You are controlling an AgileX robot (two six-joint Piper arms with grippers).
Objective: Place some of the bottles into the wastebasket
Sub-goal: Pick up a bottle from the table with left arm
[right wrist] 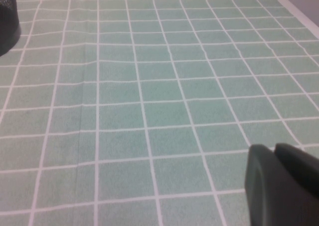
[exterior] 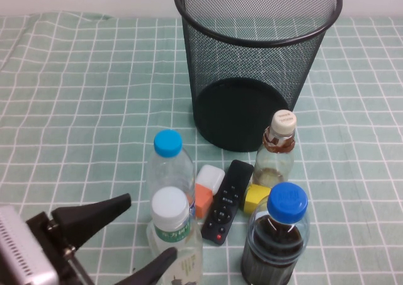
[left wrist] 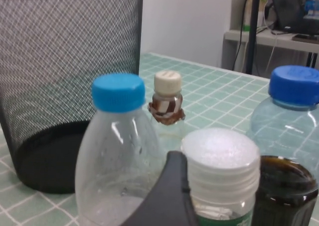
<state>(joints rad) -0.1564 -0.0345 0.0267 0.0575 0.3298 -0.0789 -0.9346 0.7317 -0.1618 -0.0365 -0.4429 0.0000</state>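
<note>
The robot's left gripper has its open fingers facing the white-capped bottle's green label (exterior: 174, 233), so it should keep going forward and close once the bottle (exterior: 187, 250) stands well inside them.
The black mesh wastebasket (exterior: 258, 65) stands upright at the back centre and also shows in the left wrist view (left wrist: 60, 86). The white-capped, green-label bottle (exterior: 171, 225) stands at the front, and its cap (left wrist: 219, 156) is close to the left wrist camera. The small cream-capped bottle (exterior: 277, 150) stands right of the basket's base and also shows in the left wrist view (left wrist: 167, 104). My left gripper (exterior: 148, 229) is open at the front left. One of its fingers (left wrist: 167, 196) is beside the white-capped bottle. My right gripper (right wrist: 274, 153) is shut and empty over bare cloth, out of the high view.
A blue-capped clear bottle (exterior: 169, 165) stands just behind the white-capped one. A blue-capped bottle of dark liquid (exterior: 280, 234) stands at the front right. A black remote (exterior: 227, 200), a white-orange block (exterior: 206, 190) and a yellow block (exterior: 255, 198) lie between them on the green checked cloth (exterior: 75, 96).
</note>
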